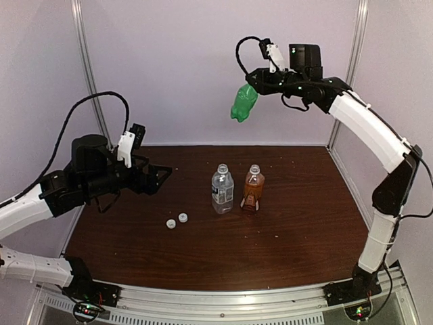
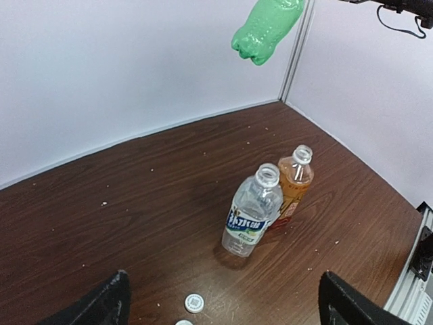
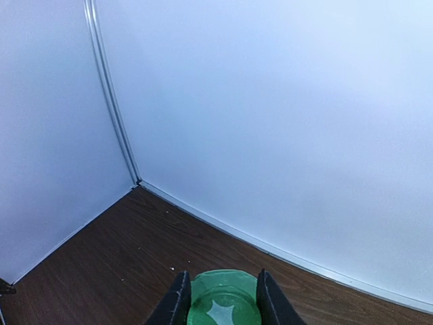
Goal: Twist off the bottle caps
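I can see my right gripper on the green bottle's cap end (image 1: pixel 252 88) and the bottle's body hanging free, so my open left gripper should continue to go toward that body (image 1: pixel 243 105) and close there.
My right gripper (image 1: pixel 252 88) is raised high above the back of the table, shut on the green bottle (image 1: pixel 243 103), which hangs tilted down to the left. In the right wrist view the green bottle (image 3: pixel 223 301) sits between both fingers (image 3: pixel 178 303). The clear bottle (image 1: pixel 222 189) and the amber bottle (image 1: pixel 254 188) stand side by side at mid-table, both with open necks. Two white bottle caps (image 1: pixel 177 221) lie on the wood left of them. My left gripper (image 1: pixel 157 176) hovers open and empty at the left, above the caps (image 2: pixel 194 302).
The brown wooden table (image 1: pixel 304 230) is bounded by white walls at the back and sides. A metal rail runs along the near edge, with both arm bases on it. In the left wrist view the clear bottle (image 2: pixel 252 217) stands in front of the amber one (image 2: pixel 295 179).
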